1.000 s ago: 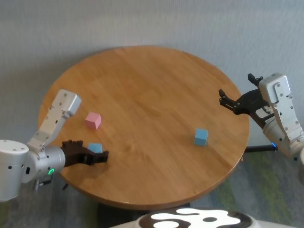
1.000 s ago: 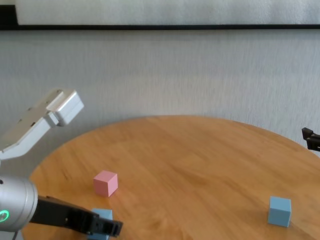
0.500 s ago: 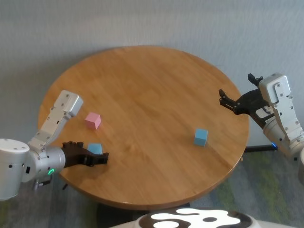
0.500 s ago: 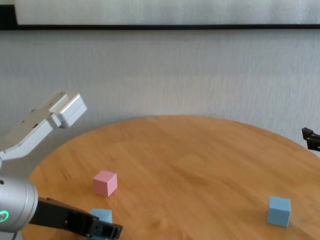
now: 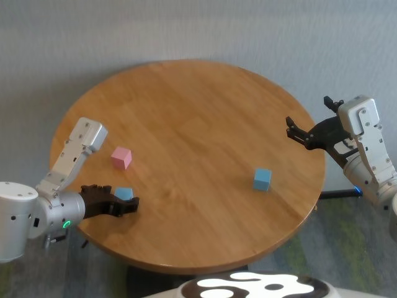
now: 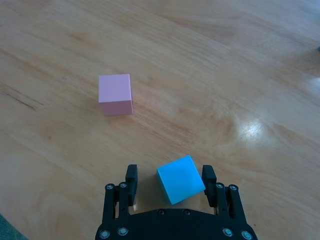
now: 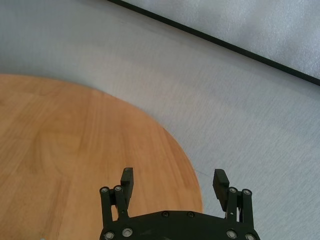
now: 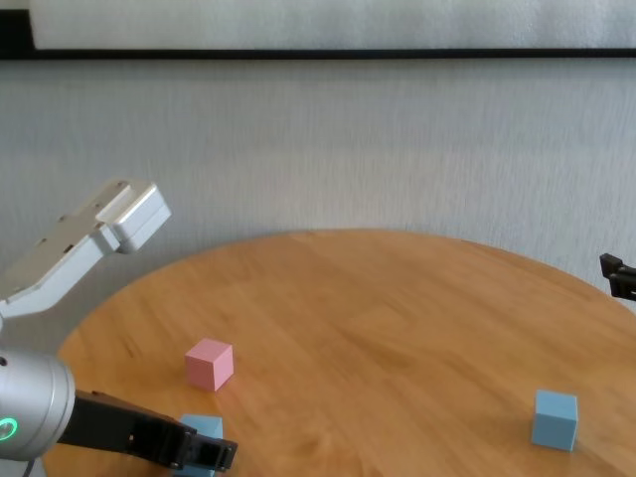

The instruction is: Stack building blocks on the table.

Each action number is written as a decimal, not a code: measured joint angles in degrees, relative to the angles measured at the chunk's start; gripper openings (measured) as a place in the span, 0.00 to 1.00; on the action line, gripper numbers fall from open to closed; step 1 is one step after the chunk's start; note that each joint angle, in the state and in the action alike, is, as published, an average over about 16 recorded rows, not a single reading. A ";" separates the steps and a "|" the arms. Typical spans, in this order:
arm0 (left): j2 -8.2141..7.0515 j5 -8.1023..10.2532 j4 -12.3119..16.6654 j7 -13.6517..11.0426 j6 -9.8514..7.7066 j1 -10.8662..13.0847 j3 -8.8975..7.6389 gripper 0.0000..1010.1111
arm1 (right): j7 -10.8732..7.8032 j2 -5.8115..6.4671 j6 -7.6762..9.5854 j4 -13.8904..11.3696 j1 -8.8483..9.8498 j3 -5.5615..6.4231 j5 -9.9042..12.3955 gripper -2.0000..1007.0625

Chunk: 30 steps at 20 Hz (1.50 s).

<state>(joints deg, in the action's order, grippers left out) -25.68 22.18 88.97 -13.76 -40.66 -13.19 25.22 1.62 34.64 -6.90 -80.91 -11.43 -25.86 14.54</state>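
Observation:
The light blue block [image 6: 180, 179] sits crooked [image 6: 203, 188] between the open fingers of my left gripper, so it will turn flat against them once I close them and lift.
A light blue block [image 6: 180, 179] rests on the table [image 5: 198, 118] near its front left edge. My left gripper [image 6: 170, 181] straddles it, open: one finger sits close against the cube, the other stands a small gap away. In the head view the same block [image 5: 124, 194] lies between the left gripper's [image 5: 129, 202] dark fingers. A pink block [image 5: 121, 158] sits just behind it, apart from it. A second light blue block [image 5: 262, 179] lies toward the front right. My right gripper [image 5: 293, 129] hovers open and empty at the table's right edge.
The round wooden table ends close to the left gripper's wrist. A grey wall [image 8: 328, 149] rises behind the table. The pink block [image 8: 209, 364] and the far blue block [image 8: 555, 419] stand well apart, with bare wood between them.
The left gripper's fingers have drawn closer together around the light blue block. The blocks and the right arm have not moved.

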 joint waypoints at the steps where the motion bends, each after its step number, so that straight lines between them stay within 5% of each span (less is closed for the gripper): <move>1: 0.01 0.01 0.01 0.03 0.03 0.02 -0.02 0.82 | 0.00 0.00 0.00 0.00 0.00 0.00 0.00 1.00; 11: 0.06 0.06 0.08 0.19 0.20 0.11 -0.12 0.53 | 0.00 0.00 0.00 0.00 0.00 0.00 0.00 1.00; 19: -0.16 -0.21 0.13 -0.59 0.63 0.00 0.10 0.41 | 0.00 0.00 0.00 0.00 0.00 0.00 0.00 1.00; 30: -2.38 -3.79 -1.12 -7.35 4.27 -3.54 3.80 0.40 | 0.00 0.00 0.00 0.00 0.00 0.00 0.00 1.00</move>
<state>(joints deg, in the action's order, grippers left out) -28.06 18.38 87.85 -21.12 -36.38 -16.73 29.02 1.62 34.64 -6.90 -80.91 -11.43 -25.86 14.54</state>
